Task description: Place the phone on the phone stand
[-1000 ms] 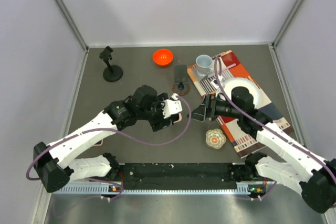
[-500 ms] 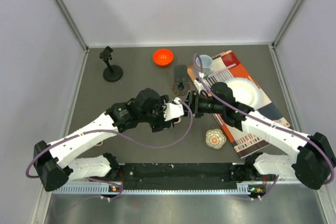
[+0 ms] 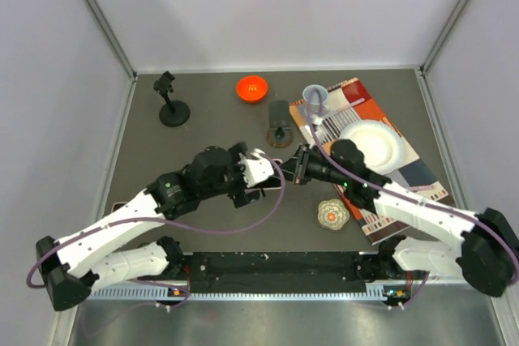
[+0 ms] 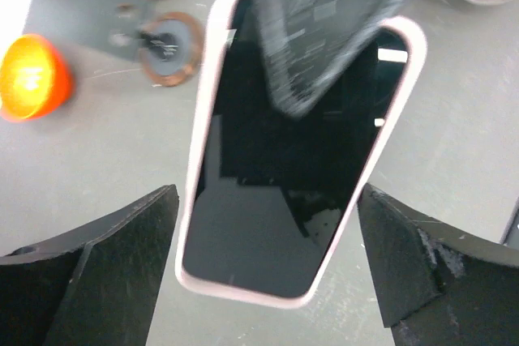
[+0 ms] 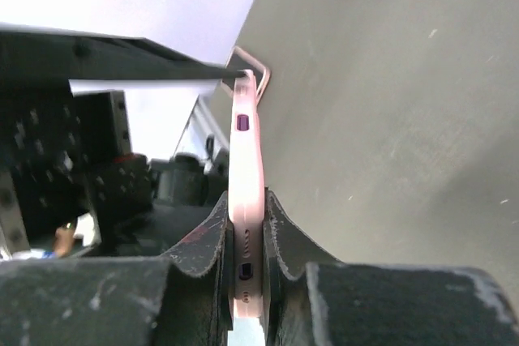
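Observation:
I should back off and turn the phone until my left gripper can take its long edge (image 4: 375, 154), because my right gripper is holding the phone by its short end (image 4: 403, 32).
The phone (image 4: 284, 168) has a pink case and a dark screen, and it hangs above the grey table between the two arms. My right gripper (image 5: 247, 241) is shut on the phone's (image 5: 246, 200) near end, one finger on each face. In the left wrist view a right finger (image 4: 324, 30) covers the phone's far end. My left gripper (image 4: 268, 194) stands open around the other end, both fingers (image 4: 97, 269) clear of the case. From above, the left gripper (image 3: 258, 174) and right gripper (image 3: 293, 169) face each other mid-table. The black phone stand (image 3: 170, 103) stands at the back left, far from both.
An orange bowl (image 3: 252, 87) sits at the back. A dark holder on a brown disc (image 3: 279, 129) lies just beyond the grippers. A patterned mat (image 3: 405, 176) on the right carries a white plate (image 3: 371, 143) and a clear cup (image 3: 315, 99). A small knitted piece (image 3: 332, 213) lies near the front.
My right gripper swung left to the phone and shut on its end. My left gripper then opened wide off the phone, and the left arm drew back a little.

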### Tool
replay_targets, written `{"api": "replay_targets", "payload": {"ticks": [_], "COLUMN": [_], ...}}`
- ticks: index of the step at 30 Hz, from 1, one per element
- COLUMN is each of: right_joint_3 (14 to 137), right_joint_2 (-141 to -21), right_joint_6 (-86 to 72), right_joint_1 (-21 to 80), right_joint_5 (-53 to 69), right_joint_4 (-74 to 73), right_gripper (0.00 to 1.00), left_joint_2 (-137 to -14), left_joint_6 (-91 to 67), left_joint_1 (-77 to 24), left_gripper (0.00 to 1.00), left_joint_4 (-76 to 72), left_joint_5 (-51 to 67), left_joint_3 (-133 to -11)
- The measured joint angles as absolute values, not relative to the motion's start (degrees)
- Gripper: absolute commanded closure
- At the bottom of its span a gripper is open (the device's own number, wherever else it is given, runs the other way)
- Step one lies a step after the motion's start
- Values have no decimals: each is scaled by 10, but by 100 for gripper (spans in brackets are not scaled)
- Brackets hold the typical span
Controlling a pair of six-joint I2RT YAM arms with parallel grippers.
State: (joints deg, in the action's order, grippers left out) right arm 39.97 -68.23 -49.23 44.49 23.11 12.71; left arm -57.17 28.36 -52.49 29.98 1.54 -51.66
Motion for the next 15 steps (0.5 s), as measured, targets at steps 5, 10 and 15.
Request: {"api": "replay_targets", "payload": {"ticks": [5,10,15], "right_joint_3": [265,140,89], "right_joint_2": [-564,-528,-533], "right_joint_6": [-526,-558,-556], "right_joint_1": [445,445,445], "right_joint_5": [118,13,-71], "right_joint_4": [290,445,561], "right_gripper": [100,100,100], "left_joint_2": [-482,-444,-453], "left_joint_6": [155,-46,-289], "left_joint_1": [-436,-266,-215], "left_gripper": [1,1,1], "left_joint_4": [206,89,-15], "left_joint_5": [-2,36,110], "left_joint_3": [-491,-472,-396]}}
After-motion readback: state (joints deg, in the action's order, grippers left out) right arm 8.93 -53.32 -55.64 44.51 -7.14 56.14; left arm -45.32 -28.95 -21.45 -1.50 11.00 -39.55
